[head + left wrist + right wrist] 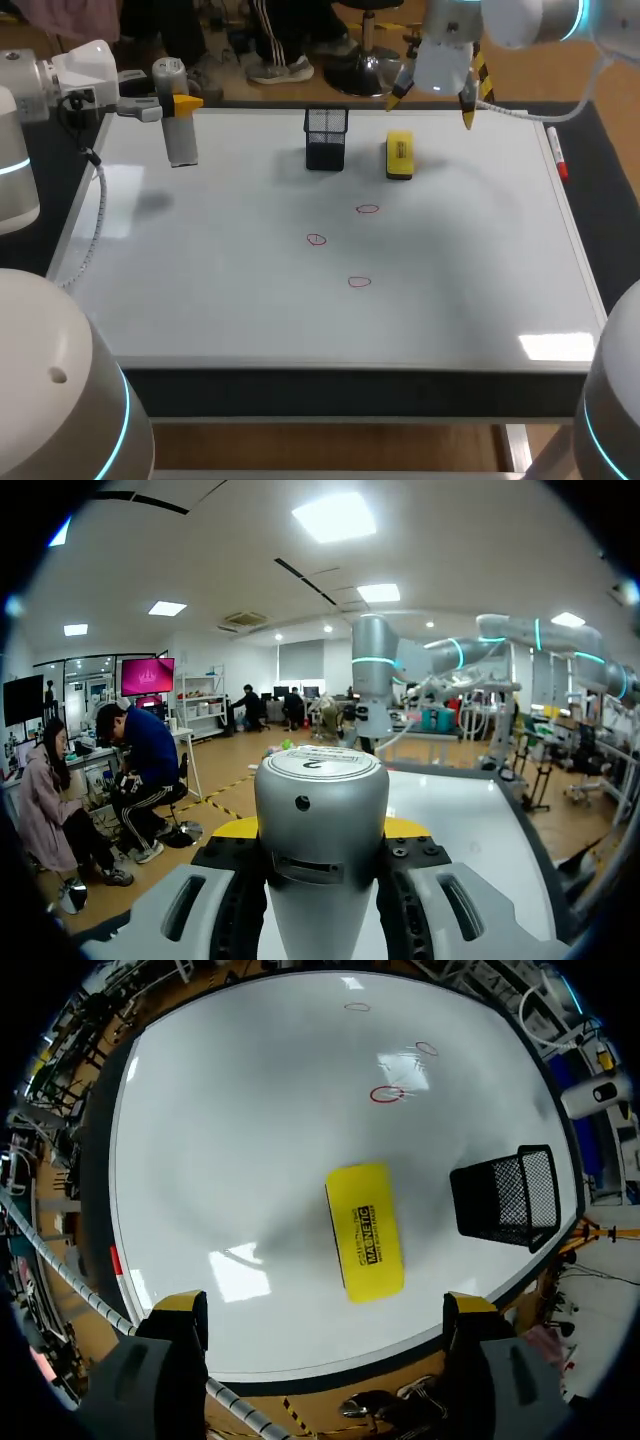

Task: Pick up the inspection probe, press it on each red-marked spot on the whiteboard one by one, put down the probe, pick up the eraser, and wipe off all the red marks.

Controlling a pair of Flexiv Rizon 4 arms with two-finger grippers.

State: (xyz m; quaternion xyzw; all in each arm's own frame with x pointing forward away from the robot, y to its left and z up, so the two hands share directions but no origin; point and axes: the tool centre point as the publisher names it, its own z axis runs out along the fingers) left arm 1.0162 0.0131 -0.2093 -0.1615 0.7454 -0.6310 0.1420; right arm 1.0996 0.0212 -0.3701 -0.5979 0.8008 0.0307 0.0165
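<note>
The red circle's ring should come off and leave a small speck when I wipe with the eraser [399, 155], because a short stroke [317, 239] shows inside the ring.
The inspection probe [178, 110], a grey cylinder, hangs upright over the whiteboard's [220, 300] far left corner, with my left gripper [180, 103] shut on it. In the left wrist view the probe [320, 810] fills the gap between the fingers [405, 828]. Three red circles [368, 209] [316, 239] [359, 282] sit mid-board. The yellow eraser [399, 155] lies flat near the far edge. My right gripper [434, 100] hovers open above and just behind it. In the right wrist view the eraser [365, 1230] lies ahead of the open right gripper [325, 1305], the red circles [387, 1094] beyond.
A black mesh holder [326, 138] stands just left of the eraser, also seen in the right wrist view [505, 1195]. A red marker [557, 155] lies along the board's right edge. A white cable [95, 225] hangs from my left arm over the left edge.
</note>
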